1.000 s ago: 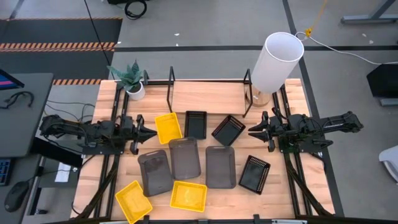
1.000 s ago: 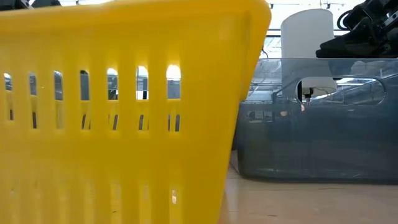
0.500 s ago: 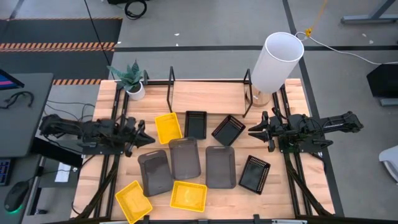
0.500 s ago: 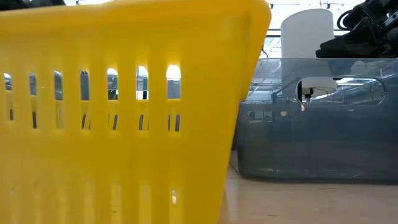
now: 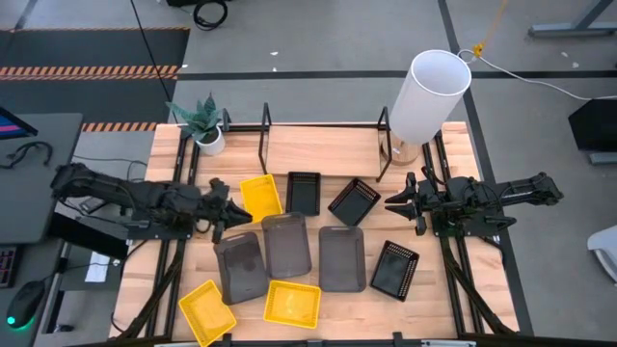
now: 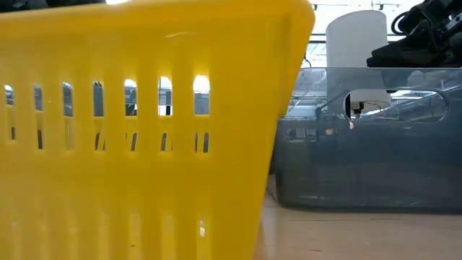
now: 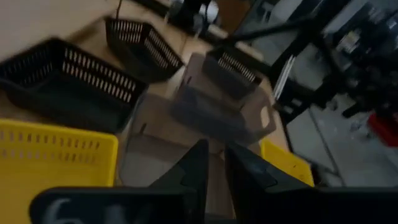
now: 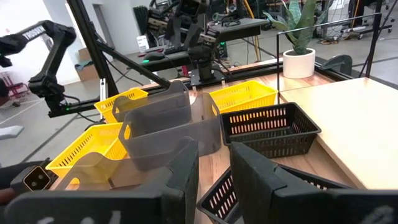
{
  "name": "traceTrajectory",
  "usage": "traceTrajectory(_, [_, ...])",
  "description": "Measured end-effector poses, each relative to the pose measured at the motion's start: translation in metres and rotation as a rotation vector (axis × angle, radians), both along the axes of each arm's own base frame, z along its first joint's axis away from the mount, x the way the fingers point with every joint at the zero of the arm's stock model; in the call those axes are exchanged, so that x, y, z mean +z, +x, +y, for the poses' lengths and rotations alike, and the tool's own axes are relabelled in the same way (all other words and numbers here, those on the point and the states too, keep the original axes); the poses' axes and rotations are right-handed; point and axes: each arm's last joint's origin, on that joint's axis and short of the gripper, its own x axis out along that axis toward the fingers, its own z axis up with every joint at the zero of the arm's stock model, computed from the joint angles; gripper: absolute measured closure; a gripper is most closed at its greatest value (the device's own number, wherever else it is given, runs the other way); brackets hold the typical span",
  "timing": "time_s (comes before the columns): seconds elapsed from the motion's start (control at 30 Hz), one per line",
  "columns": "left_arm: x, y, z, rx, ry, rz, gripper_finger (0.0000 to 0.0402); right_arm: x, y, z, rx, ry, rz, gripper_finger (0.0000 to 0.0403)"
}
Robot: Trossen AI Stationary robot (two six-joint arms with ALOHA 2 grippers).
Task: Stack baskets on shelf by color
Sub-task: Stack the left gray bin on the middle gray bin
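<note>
I can see the slanted grey basket's near end (image 5: 247,298) crowding the yellow baskets while my left gripper hovers by the grey basket's far end, so next I move around to that basket's near rim (image 5: 254,293).
The high view shows three yellow baskets (image 5: 260,197) (image 5: 207,310) (image 5: 292,303), three dark grey baskets (image 5: 241,266) (image 5: 286,245) (image 5: 342,258) and three black perforated baskets (image 5: 303,192) (image 5: 354,201) (image 5: 394,270) flat on the table. The black tube shelf (image 5: 265,135) stands at the far edge. My left gripper (image 5: 231,214) hovers, narrowly open, between the far yellow basket and the left grey basket's far end; its wrist view looks over the grey baskets (image 7: 217,115). My right gripper (image 5: 390,204) waits open, right of the tilted black basket.
A tall white cylinder (image 5: 429,96) stands at the far right and a potted plant (image 5: 204,125) at the far left corner. In the low view a yellow basket wall (image 6: 144,130) fills the near left, with a grey basket (image 6: 368,144) behind. Two black baskets lie before the shelf.
My left gripper has moved a little toward the table's right and near edge, from beside the far yellow basket toward the far end of the left grey basket. No basket has moved.
</note>
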Motion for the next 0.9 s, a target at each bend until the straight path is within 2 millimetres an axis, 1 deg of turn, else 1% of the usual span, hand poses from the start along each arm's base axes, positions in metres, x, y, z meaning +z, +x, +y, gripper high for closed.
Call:
traceTrajectory(0.2, [0.006, 0.018, -0.021, -0.103, 0.005, 0.097, 0.0340, 0.000, 0.000, 0.000, 0.000, 0.000, 0.000, 0.0305])
traceTrajectory(0.3, [0.018, 0.023, -0.034, -0.108, 0.044, 0.117, 0.0346, 0.000, 0.000, 0.000, 0.000, 0.000, -0.002, 0.0305])
traceTrajectory(0.47, [0.045, 0.031, -0.052, -0.085, 0.219, 0.097, 0.0359, 0.000, 0.000, 0.000, 0.000, 0.000, -0.004, 0.0305])
traceTrajectory(0.57, [0.053, 0.033, -0.059, -0.124, 0.301, 0.089, 0.0362, 0.000, 0.000, 0.000, 0.000, 0.001, -0.004, 0.0305])
traceTrajectory(0.7, [0.047, 0.031, -0.062, -0.226, 0.470, 0.136, 0.0363, 0.000, 0.000, 0.000, 0.000, 0.001, -0.004, 0.0305])
traceTrajectory(0.8, [0.044, 0.030, -0.058, -0.239, 0.554, 0.176, 0.0363, 0.000, 0.000, 0.000, 0.000, 0.000, -0.004, 0.0305])
traceTrajectory(0.87, [0.043, 0.031, -0.053, -0.218, 0.567, 0.191, 0.0363, 0.000, 0.000, 0.000, 0.000, 0.000, -0.004, 0.0305])
traceTrajectory(0.9, [0.043, 0.032, -0.051, -0.192, 0.541, 0.192, 0.0363, 0.000, 0.000, 0.000, 0.000, 0.001, -0.004, 0.0305])
